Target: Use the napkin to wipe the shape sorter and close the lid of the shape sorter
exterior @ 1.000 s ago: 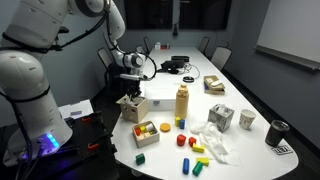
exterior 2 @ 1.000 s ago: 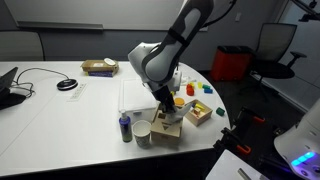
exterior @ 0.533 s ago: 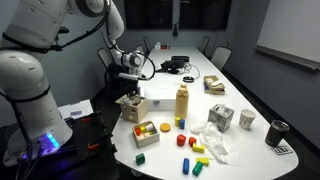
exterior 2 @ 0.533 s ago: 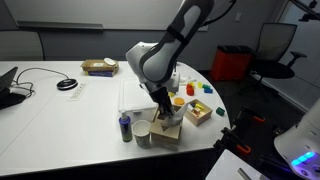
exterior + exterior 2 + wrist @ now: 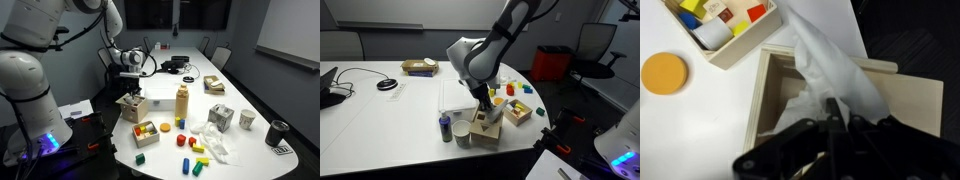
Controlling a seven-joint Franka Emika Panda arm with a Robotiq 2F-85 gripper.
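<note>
Next, my gripper lifts the napkin out of the way and carries it toward the patterned cube (image 5: 219,116), because the napkin hangs into the open shape sorter (image 5: 800,107) and is in the lid's way.
The shape sorter (image 5: 132,106) (image 5: 488,128) is a light-wood box near the table edge. In the wrist view its open top (image 5: 765,85) shows, and a flat wood panel, apparently the lid (image 5: 915,100), lies folded out along its right side. My gripper (image 5: 837,108) (image 5: 128,92) (image 5: 483,110) hangs straight over the box, shut on the napkin (image 5: 835,65). The white sheet trails from the fingers down into the box and over its far rim. The box floor under the napkin is hidden.
A tray of coloured blocks (image 5: 725,25) (image 5: 146,132) (image 5: 518,113) stands beside the box, with an orange disc (image 5: 664,72) near it. A tan bottle (image 5: 182,102), a patterned cube (image 5: 221,117), cups (image 5: 247,120) and another crumpled white heap (image 5: 212,142) stand further along. A cup (image 5: 462,132) touches the box.
The arm has shifted only slightly over the box. The gripper stays shut on the napkin.
</note>
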